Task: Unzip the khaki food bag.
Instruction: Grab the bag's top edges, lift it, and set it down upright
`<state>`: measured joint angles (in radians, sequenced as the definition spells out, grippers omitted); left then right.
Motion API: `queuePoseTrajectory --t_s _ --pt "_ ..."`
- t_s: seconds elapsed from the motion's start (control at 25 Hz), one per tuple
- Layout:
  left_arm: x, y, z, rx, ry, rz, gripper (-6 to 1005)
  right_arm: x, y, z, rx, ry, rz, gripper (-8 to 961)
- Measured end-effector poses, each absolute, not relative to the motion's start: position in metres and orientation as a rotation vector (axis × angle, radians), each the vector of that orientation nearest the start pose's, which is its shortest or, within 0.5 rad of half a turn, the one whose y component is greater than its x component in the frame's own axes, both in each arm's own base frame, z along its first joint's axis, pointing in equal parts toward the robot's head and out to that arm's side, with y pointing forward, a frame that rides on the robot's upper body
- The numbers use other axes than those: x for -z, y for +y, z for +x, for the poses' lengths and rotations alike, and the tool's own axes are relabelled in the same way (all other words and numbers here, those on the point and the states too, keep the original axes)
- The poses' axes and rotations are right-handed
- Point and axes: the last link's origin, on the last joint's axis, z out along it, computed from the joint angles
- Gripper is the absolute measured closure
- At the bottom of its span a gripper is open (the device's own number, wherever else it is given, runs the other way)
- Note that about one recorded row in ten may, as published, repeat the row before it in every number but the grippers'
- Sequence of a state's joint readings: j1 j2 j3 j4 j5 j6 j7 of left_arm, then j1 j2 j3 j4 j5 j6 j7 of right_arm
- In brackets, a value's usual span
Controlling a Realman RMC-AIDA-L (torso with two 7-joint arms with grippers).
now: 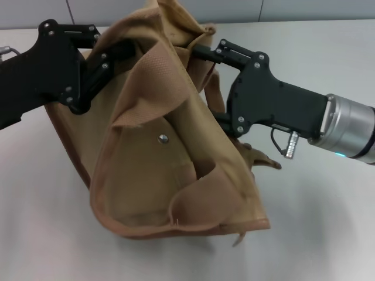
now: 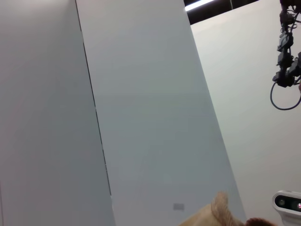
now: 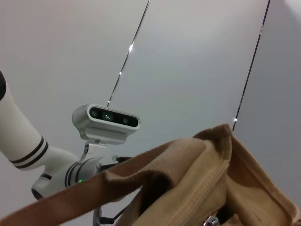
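I should have my right gripper back clear (image 1: pixel 296 190) before my left gripper lays the khaki food bag level, because the bag is hanging tilted with my right gripper in its folds (image 1: pixel 202 71).
The khaki food bag (image 1: pixel 176 175) hangs tilted and crumpled between my two arms in the head view, with its pocket flap and metal snap (image 1: pixel 163 139) facing me. My left gripper (image 1: pixel 120 51) is shut on the bag's upper left edge. My right gripper (image 1: pixel 198 52) is open in the fabric at the bag's upper right edge, with its fingertips buried in the folds. A strap handle (image 1: pixel 212 96) hangs in front of the right gripper. The bag's rim shows in the right wrist view (image 3: pixel 197 188), and a tip of it shows in the left wrist view (image 2: pixel 211 214). The zipper is hidden.
The pale table (image 1: pixel 328 222) lies under the bag and stretches out to both sides. Both wrist views look up at grey wall panels. My left wrist camera shows in the right wrist view (image 3: pixel 107 123).
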<state>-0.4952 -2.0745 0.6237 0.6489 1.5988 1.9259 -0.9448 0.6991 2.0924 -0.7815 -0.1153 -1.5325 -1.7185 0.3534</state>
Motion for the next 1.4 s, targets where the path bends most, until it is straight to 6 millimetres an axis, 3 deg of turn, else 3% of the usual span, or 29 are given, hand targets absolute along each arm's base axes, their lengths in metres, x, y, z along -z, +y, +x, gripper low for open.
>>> queuePoseTrajectory --t_s 0.12,0.4,0.6,0.84,0.92,1.12,1.4 --pt "-0.050 0.307 -0.214 1.288 0.167 -2.453 921 0.057 0.314 0.181 -1.230 -0.377 -2.385 190" --pt "-0.047 0.308 -0.212 1.297 0.154 -2.465 921 0.066 0.314 0.176 -1.207 -0.406 -2.354 407" --pt "-0.047 0.308 -0.212 1.298 0.153 -2.467 921 0.069 0.309 0.177 -1.205 -0.422 -2.327 649" --pt "-0.047 0.308 -0.212 1.296 0.153 -2.468 921 0.066 0.298 0.182 -1.240 -0.448 -2.311 835" --pt "-0.047 0.308 -0.212 1.295 0.153 -2.468 921 0.062 0.288 0.191 -1.248 -0.457 -2.253 833" --pt "-0.046 0.309 -0.210 1.297 0.161 -2.479 920 0.064 0.286 0.192 -1.229 -0.466 -2.238 827" --pt "-0.042 0.309 -0.205 1.311 0.179 -2.499 919 0.072 0.294 0.185 -1.200 -0.461 -2.274 530"
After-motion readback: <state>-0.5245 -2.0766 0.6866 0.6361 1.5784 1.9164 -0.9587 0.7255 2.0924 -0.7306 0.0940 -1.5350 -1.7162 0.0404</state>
